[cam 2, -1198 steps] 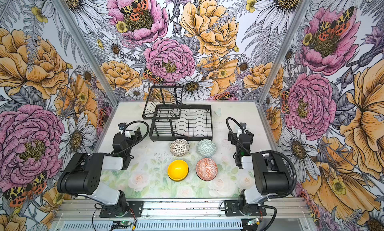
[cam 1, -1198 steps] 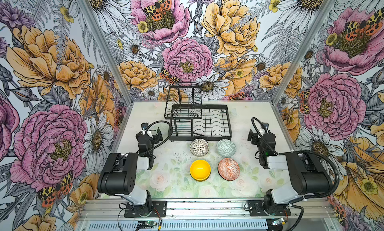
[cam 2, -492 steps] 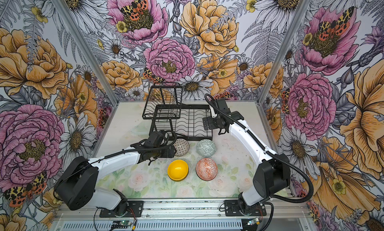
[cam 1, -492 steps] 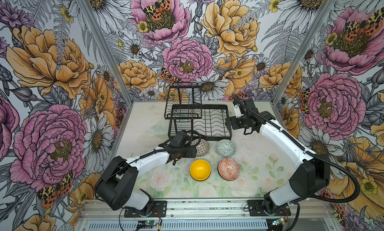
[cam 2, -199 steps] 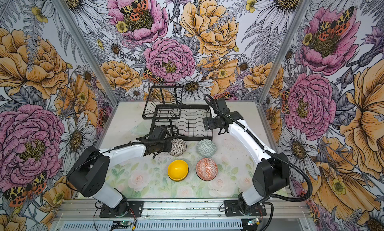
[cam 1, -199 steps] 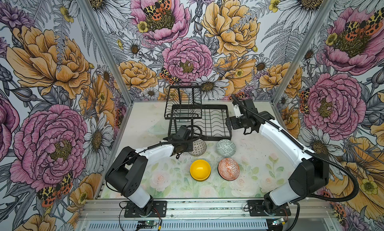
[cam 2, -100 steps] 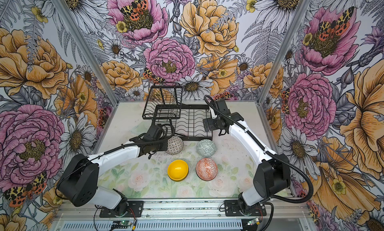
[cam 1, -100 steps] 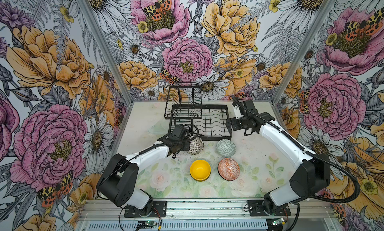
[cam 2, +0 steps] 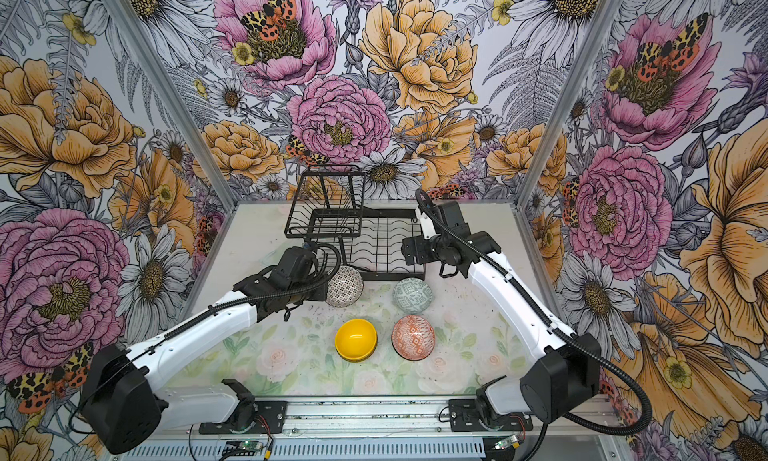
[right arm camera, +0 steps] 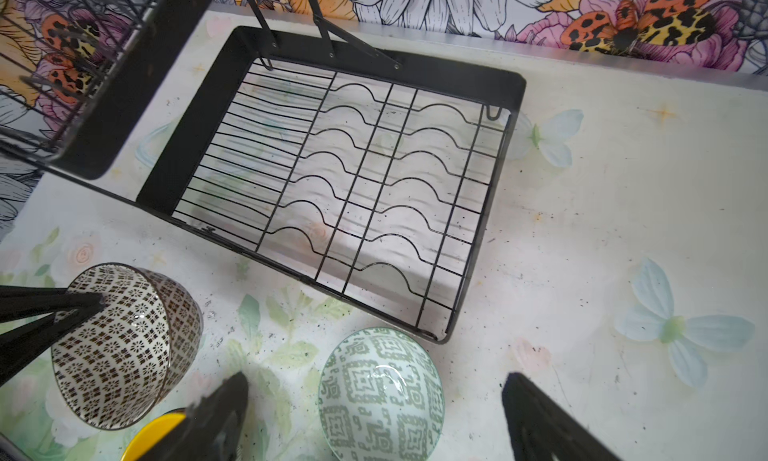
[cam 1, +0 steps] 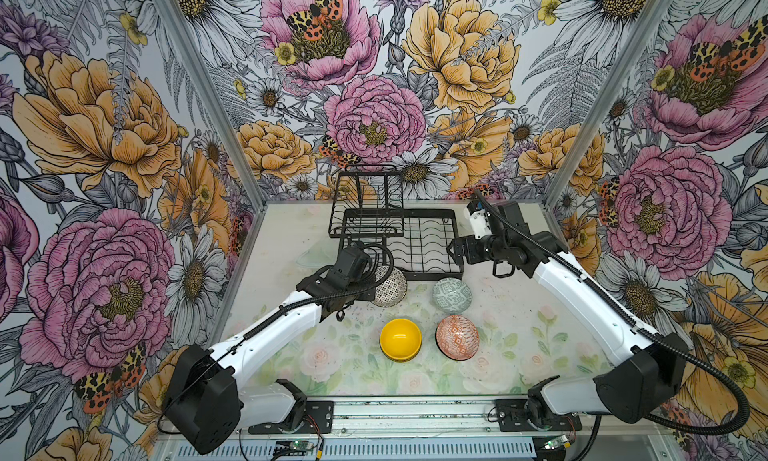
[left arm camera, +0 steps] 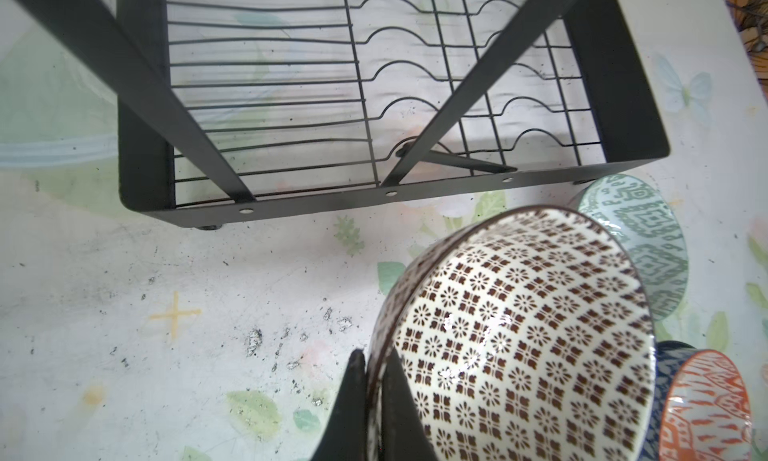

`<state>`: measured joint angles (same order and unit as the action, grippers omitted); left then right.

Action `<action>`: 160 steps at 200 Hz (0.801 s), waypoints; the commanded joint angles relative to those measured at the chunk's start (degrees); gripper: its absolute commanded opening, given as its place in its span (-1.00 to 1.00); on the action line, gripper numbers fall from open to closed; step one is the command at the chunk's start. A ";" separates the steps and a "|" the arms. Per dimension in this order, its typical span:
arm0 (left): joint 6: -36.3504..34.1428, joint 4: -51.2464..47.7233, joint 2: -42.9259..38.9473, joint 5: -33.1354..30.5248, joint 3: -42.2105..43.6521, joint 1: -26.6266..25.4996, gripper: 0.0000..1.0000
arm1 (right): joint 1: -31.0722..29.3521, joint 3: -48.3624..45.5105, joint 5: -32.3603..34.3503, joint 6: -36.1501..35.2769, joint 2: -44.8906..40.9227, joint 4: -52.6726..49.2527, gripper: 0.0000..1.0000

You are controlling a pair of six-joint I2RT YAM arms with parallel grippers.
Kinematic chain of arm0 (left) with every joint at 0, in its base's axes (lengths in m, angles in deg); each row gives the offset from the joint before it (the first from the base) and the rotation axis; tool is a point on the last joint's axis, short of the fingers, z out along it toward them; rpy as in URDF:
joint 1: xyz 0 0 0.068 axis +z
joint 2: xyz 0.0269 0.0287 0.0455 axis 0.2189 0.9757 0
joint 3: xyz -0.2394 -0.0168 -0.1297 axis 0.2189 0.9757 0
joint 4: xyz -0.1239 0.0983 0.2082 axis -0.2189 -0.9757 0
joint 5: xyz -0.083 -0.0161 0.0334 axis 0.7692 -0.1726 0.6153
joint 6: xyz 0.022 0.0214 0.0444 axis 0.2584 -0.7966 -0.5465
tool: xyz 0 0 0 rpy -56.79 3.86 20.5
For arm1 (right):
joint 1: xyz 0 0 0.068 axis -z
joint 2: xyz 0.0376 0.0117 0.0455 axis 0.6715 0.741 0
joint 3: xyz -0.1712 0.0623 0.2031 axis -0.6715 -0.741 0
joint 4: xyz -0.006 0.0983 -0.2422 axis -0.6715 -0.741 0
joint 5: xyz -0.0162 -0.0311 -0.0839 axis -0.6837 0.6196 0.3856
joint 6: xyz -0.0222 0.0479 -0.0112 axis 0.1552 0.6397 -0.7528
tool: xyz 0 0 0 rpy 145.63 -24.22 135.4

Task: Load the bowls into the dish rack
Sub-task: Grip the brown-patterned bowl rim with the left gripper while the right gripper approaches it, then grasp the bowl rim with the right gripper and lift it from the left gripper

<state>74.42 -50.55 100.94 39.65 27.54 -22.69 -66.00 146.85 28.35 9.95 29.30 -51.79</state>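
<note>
The rack's raised upper basket (cam 1: 368, 209) hangs over my left gripper's path into the rack, so next my right gripper grabs the black-white patterned bowl by its free rim (right arm camera: 166, 369).
My left gripper (left arm camera: 374, 360) is shut on the rim of the black-white patterned bowl (left arm camera: 519, 334), which hangs tipped on its side just in front of the dish rack (cam 1: 428, 272); both top views show this bowl (cam 2: 345, 287). The pale green bowl (cam 1: 452, 295), yellow bowl (cam 1: 400, 339) and orange-white bowl (cam 1: 457, 337) rest on the table. My right gripper (right arm camera: 374, 378) is open above the pale green bowl (right arm camera: 380, 396), over the rack's front right corner (cam 2: 417, 274).
The rack's raised upper basket (cam 1: 365, 205) overhangs its left half. A dark blue patterned rim (left arm camera: 665, 367) shows under the orange-white bowl (left arm camera: 706, 409). Floral walls close in the table on three sides.
The left gripper has raised the black-white bowl off the table, tipped it on its side and brought it closer to the rack's front edge. The right arm has risen but stayed beside the rack.
</note>
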 commanded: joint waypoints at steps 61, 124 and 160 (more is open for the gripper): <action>-0.37 2.51 1.45 -6.68 -9.16 -5.19 -1.00 | -8.42 3.81 -1.64 6.02 0.26 0.46 0.26; -0.72 4.97 2.72 -8.29 -11.32 -7.24 -1.00 | -12.25 5.11 -1.25 7.52 2.08 0.61 0.15; -1.52 5.16 2.24 -8.56 -12.67 -7.87 -1.00 | -13.35 4.36 -0.84 8.39 3.77 1.57 0.06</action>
<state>73.94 -50.20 104.57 33.05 17.85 -29.96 -78.61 150.54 26.90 16.85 31.77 -51.59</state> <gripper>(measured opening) 0.082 0.558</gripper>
